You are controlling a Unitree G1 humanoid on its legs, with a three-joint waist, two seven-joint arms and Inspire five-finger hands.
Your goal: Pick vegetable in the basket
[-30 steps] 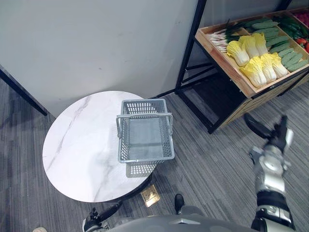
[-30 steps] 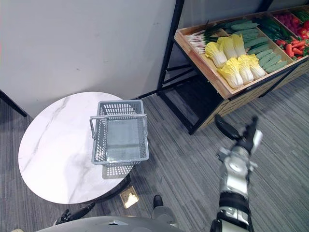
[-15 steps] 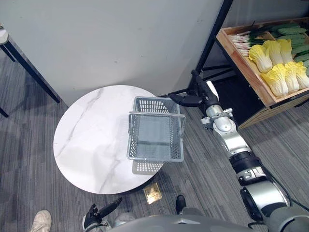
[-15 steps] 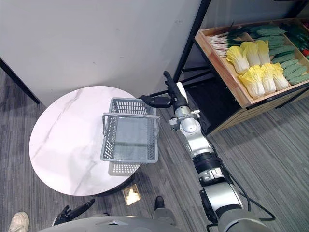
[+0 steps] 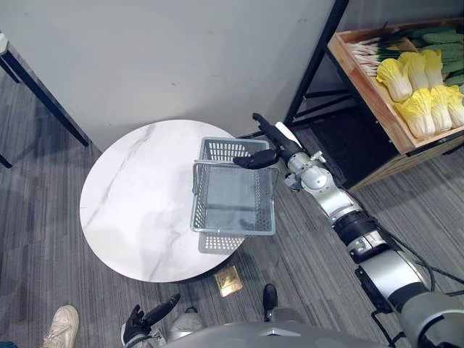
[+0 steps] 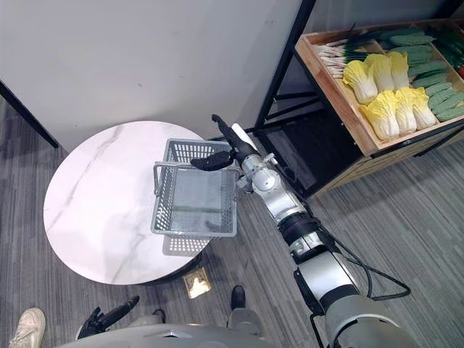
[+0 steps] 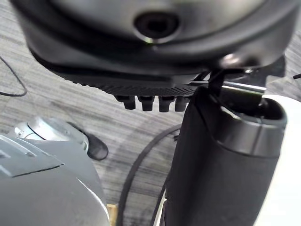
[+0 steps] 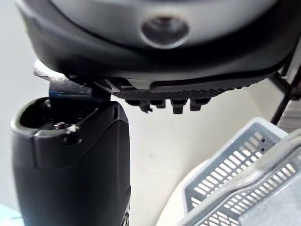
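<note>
The silver handle's arms point(image 5: 195, 181) join the basket's side rims near their middle, so I expect the grey basket point(image 5: 233, 199) to hang below the handle with its open side up when I lift.
An empty grey plastic basket point(image 5: 196, 212) stands on the right part of a round white marble table point(image 5: 130, 210), its handles up. My right hand point(image 5: 278, 147) hovers over the basket's far right corner, open, fingers straight and thumb pointing across the rim; the basket's mesh wall point(image 8: 235, 176) lies just past it. Vegetables lie in a wooden crate point(image 5: 362, 87) at the upper right: yellow napa cabbages point(image 5: 420, 90), green cucumbers point(image 5: 438, 40) and spring onions point(image 5: 370, 51). My left hand point(image 5: 148, 319) is held up near my body, fingers relaxed, holding nothing.
A black metal rack frame point(image 5: 313, 67) carries the crate, just right of the table. A grey wall stands behind the table. A dark table leg point(image 5: 43, 101) slants at the upper left. A person's shoe point(image 5: 61, 322) shows at the lower left. A brass floor plate point(image 5: 228, 280) sits below the table.
My right arm swung from the lower right up and left, and its hand has now come over the basket's far right corner. The camera also shifted. The basket has not moved.
</note>
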